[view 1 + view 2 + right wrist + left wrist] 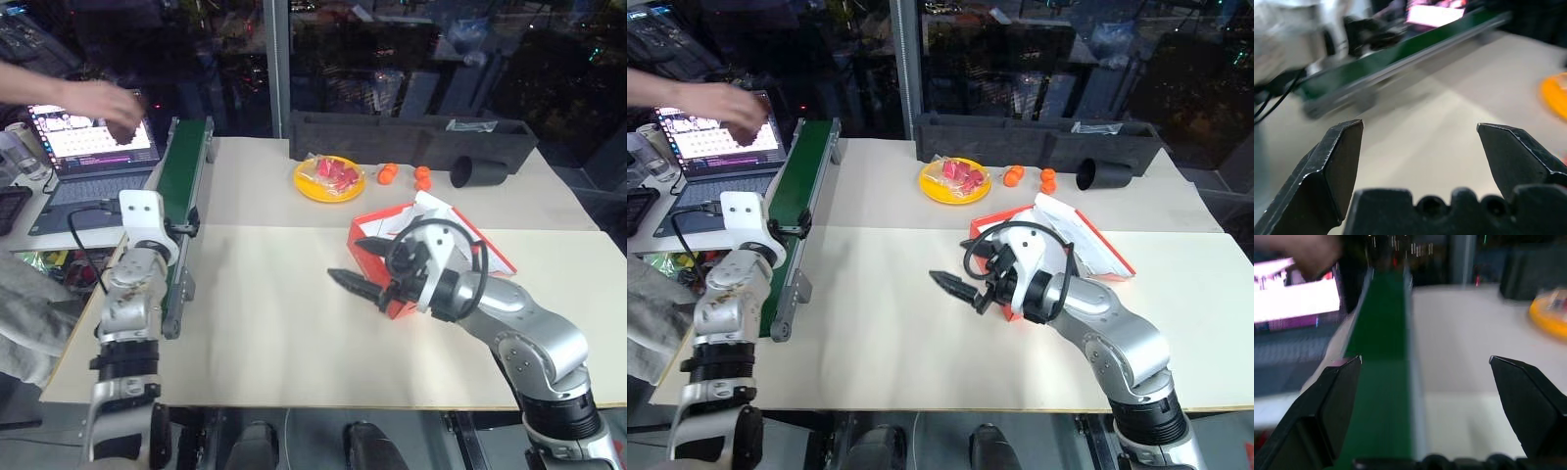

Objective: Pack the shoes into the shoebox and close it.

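My gripper will find the shoebox empty when I lower the shoe in, because white inside walls show past my right gripper.
The red-orange shoebox sits on the beige table right of centre, with white showing in its open top. My right gripper is in front of its left side, hiding part of it, and points left over the table. The jaws are open and hold nothing, as the right wrist view confirms. In its own wrist view my left gripper is open and empty, aimed along the green belt at the table's left edge. No shoes show on the table.
A green conveyor belt runs along the table's left edge. Beyond it a person's hand hovers over a laptop. At the back stand a long dark grey tray, a yellow plate, orange balls and a tipped black cup.
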Action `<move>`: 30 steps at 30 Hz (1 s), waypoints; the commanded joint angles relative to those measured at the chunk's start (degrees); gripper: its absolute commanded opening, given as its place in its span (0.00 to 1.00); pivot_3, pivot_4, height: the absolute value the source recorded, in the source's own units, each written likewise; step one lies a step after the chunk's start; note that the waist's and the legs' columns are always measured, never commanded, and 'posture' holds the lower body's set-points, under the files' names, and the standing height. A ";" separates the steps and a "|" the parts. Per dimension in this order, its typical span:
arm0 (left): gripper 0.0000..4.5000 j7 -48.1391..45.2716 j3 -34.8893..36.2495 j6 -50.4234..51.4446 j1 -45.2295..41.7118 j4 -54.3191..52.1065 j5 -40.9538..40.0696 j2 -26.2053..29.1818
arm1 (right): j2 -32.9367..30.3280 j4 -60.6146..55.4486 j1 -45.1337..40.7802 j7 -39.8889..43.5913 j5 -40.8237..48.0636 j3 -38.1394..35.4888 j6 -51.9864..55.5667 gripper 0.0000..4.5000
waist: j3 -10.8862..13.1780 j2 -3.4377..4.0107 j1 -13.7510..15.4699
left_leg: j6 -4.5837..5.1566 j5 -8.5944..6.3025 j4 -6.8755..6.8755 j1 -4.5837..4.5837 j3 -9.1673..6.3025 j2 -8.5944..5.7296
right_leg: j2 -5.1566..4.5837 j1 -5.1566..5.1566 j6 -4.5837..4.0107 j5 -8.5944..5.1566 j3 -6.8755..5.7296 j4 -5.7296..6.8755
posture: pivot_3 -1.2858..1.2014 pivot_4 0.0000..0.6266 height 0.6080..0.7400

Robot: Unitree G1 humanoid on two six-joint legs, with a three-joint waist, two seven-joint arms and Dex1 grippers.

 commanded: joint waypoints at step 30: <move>1.00 -8.01 -2.89 7.98 -6.75 10.02 -0.54 5.40 | 2.11 0.70 5.15 -0.57 -7.06 3.32 -1.16 0.98 | -0.01 -0.20 0.03 | -0.01 0.00 0.00 -0.04 -0.03 0.01 | 0.00 -0.04 -0.02 0.00 -0.05 0.02 | 0.52 0.24 0.81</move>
